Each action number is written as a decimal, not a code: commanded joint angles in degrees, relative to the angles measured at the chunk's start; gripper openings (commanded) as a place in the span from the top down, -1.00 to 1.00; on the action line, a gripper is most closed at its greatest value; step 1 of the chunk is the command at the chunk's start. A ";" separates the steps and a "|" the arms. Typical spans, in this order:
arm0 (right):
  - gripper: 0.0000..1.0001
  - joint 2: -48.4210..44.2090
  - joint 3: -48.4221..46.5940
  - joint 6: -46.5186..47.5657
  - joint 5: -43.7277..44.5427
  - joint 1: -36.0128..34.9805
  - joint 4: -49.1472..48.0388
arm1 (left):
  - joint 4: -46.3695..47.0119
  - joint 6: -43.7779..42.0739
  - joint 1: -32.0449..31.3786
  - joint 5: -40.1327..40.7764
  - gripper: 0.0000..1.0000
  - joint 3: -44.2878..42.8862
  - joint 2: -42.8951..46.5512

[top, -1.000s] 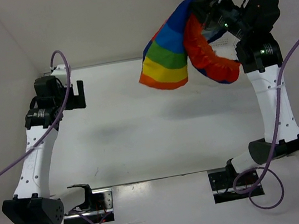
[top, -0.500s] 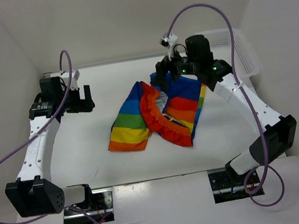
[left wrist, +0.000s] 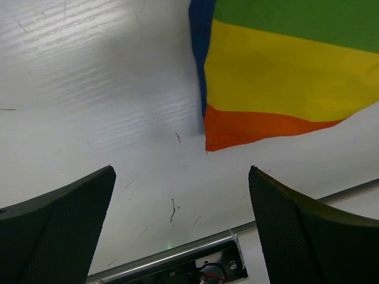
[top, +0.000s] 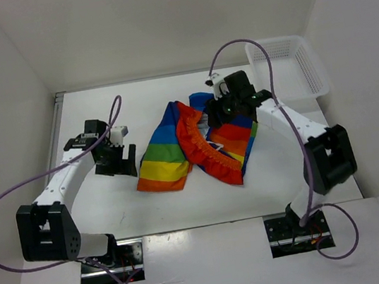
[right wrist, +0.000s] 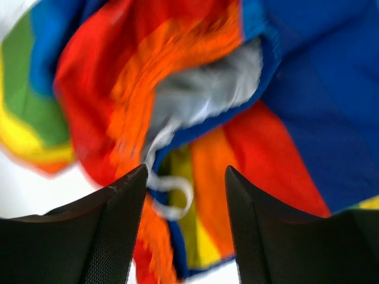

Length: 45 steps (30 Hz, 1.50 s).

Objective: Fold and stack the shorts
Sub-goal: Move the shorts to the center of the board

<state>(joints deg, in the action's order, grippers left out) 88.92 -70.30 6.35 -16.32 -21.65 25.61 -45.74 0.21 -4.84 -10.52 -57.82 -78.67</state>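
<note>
My left gripper is to grab the leg's yellow edge [top: 143, 170], because the orange-red waistband [top: 199, 145] curls across the crumpled shorts. Both grippers should then spread the shorts out before folding.
The rainbow-striped shorts [top: 197, 144] lie crumpled on the table's middle, with the orange-red waistband [top: 209, 155] curling across them. My right gripper [top: 218, 115] hovers just over their far part. In the right wrist view its jaws stand apart [right wrist: 186, 168] above the shorts [right wrist: 195, 89], with a white drawstring loop [right wrist: 172, 192] below the gap and nothing gripped. My left gripper [top: 118, 162] is open beside the shorts' left leg. The left wrist view shows this gripper [left wrist: 182, 171] over bare table, the striped hem [left wrist: 284, 77] lying ahead of it.
A white mesh basket [top: 310, 67] stands at the back right corner. White walls close in the table on the left, back and right. The table's metal front edge [left wrist: 177, 254] shows under the left gripper.
The shorts hung from the shut right gripper high at the back right; they now lie on the table and that gripper has let go. The left arm moved right toward them.
</note>
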 commanded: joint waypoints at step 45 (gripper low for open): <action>1.00 29.65 -25.93 1.29 -8.64 2.93 -6.18 | 6.62 -0.21 -5.62 -5.40 0.99 -12.65 -30.14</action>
<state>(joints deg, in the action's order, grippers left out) 120.57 -93.12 4.56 -24.47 -18.13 19.05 -44.77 0.49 -11.90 -20.45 -68.84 -109.43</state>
